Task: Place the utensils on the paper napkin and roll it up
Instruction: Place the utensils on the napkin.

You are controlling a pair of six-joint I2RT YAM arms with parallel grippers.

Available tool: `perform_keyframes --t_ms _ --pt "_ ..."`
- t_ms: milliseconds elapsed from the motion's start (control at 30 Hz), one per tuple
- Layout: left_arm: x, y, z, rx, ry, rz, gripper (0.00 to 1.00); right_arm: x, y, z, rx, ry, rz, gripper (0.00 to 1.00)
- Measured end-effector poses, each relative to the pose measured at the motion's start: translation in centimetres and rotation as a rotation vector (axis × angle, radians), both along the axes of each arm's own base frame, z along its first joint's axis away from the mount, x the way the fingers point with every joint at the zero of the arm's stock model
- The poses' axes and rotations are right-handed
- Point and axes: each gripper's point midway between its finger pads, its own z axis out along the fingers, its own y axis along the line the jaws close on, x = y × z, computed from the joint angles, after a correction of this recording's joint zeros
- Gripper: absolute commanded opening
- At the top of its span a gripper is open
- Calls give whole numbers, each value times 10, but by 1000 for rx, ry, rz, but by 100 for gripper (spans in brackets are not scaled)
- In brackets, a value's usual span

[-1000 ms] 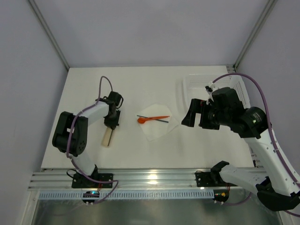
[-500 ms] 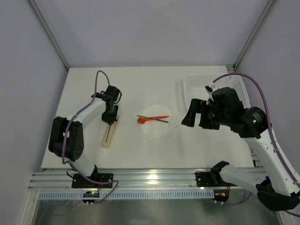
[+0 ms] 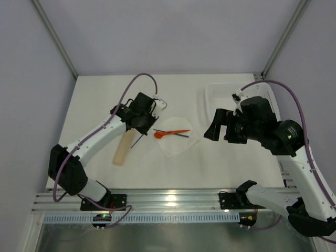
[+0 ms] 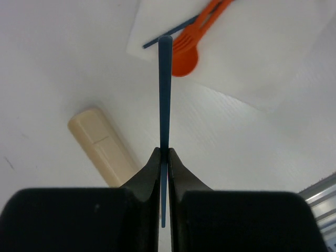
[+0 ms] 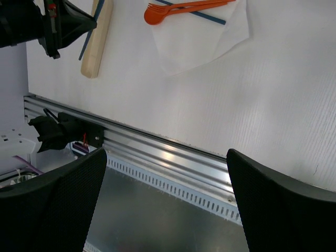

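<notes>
My left gripper should continue to move the blue stick to where the napkin has free room (image 3: 176, 144) beside the dark stick (image 3: 181, 138) until both sticks line up, and then let go.
The white paper napkin (image 3: 177, 140) lies mid-table with an orange spoon (image 3: 160, 134), an orange fork (image 3: 180, 130) and a dark stick (image 3: 182, 135) on it. My left gripper (image 3: 140, 129) hangs just left of the napkin, shut on a thin dark blue stick (image 3: 136, 142). In the left wrist view the stick (image 4: 165, 89) points from the gripper (image 4: 164, 152) toward the spoon bowl (image 4: 184, 62) and the napkin (image 4: 252, 58). My right gripper (image 3: 212, 129) is open and empty, raised to the right of the napkin; its view shows the napkin (image 5: 199, 37) and the utensils (image 5: 184, 9).
A beige cylinder-like piece (image 3: 122, 148) lies left of the napkin and also shows in the left wrist view (image 4: 102, 144). A white perforated basket (image 3: 231, 97) stands at the back right. The metal rail (image 3: 168, 199) runs along the near table edge.
My left gripper has lifted the dark blue stick off the beige piece and carried it right toward the napkin. The right arm has barely moved.
</notes>
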Motion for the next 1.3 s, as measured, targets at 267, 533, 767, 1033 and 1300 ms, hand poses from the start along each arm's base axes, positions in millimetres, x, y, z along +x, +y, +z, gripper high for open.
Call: perform_keyframes --t_ms 267,533,767,1033,1300 --pt "-18 -48 -5 69 -50 -400 0 -1 0 9 13 -12 0 99" --pt "-14 -86 -53 267 -36 -692 0 -3 3 21 72 -26 -26 100" --pt "-3 -105 -77 389 -40 -828 0 -6 1 25 96 -29 -48 100" --pt "12 -121 -78 459 -99 -892 0 -17 -10 35 127 -71 -83 99" --pt "15 -131 -96 496 -103 -928 0 -26 -20 40 145 -94 -111 99"
